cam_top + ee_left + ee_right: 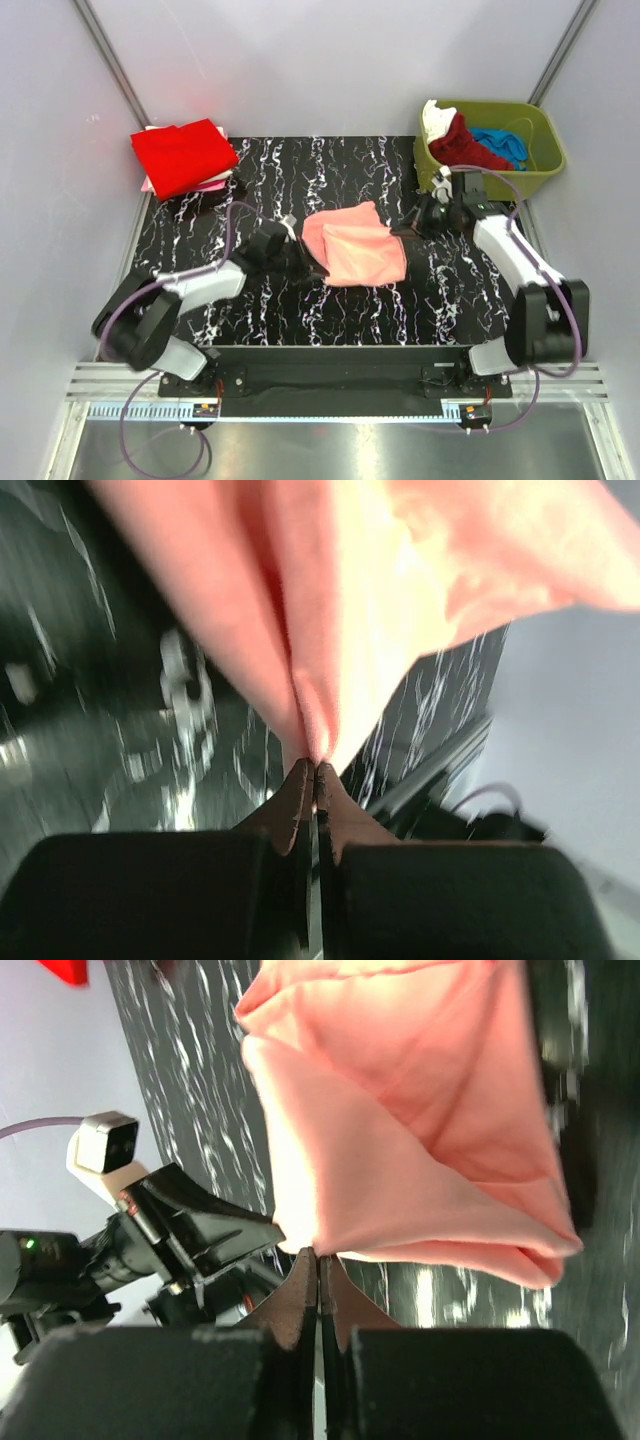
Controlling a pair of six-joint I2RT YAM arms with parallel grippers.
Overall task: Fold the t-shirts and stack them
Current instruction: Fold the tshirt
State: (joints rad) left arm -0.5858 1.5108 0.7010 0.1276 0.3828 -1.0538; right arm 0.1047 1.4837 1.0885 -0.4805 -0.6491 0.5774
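Note:
Next, my left gripper takes a new grip and helps pull the salmon-pink t-shirt's top layer (358, 250) back before folding, because that layer lies crooked over the t-shirt's bottom layer.
A salmon-pink t-shirt (355, 250) lies partly folded in the middle of the black marbled table (250, 190), its edges lifted. My left gripper (306, 258) is shut on its left edge; in the left wrist view the fingers (300, 795) pinch a fold of the pink cloth (330, 630). My right gripper (400, 233) is shut on its right edge; in the right wrist view the gripper (320, 1255) pinches a corner of the shirt (420, 1130). A folded bright red shirt (183, 155) lies on a pale pink one at the back left.
An olive-green tub (545, 160) at the back right holds dark red (462, 148), blue (500, 145) and white (436, 118) shirts. Grey walls close in the table on three sides. The left arm's wrist camera (105, 1145) shows in the right wrist view.

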